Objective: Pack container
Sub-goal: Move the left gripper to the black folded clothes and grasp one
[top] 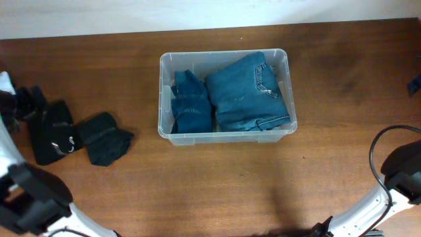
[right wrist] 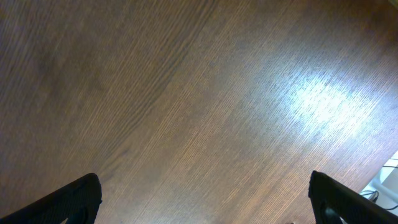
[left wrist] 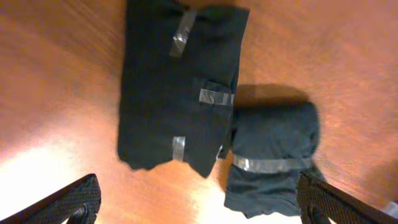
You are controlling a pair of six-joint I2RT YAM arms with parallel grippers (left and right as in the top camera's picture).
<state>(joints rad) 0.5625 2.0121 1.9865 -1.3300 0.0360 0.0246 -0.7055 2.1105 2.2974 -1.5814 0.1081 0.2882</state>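
Note:
My left gripper's open fingers are in front of the black folded garment (left wrist: 168,81), which lies uncovered, so I should keep going down toward its taped middle (left wrist: 211,98) until the fingers pinch a fold.
The clear plastic container (top: 226,136) stands at the table's middle. It holds a large folded pair of blue jeans (top: 250,92) on the right and a smaller folded blue garment (top: 191,104) on the left. A black folded garment (top: 51,135) with tape strips (left wrist: 168,87) and a dark rolled garment (top: 106,139) (left wrist: 273,152) lie on the table far left of the container. My left gripper (left wrist: 199,211) is open and empty above the near edges of these two garments. My right gripper (right wrist: 202,202) is open and empty over bare wood.
The brown wooden table (top: 342,79) runs to a pale wall edge at the back. My right arm and its cable (top: 381,164) are at the front right corner. My left arm (top: 29,197) is at the front left.

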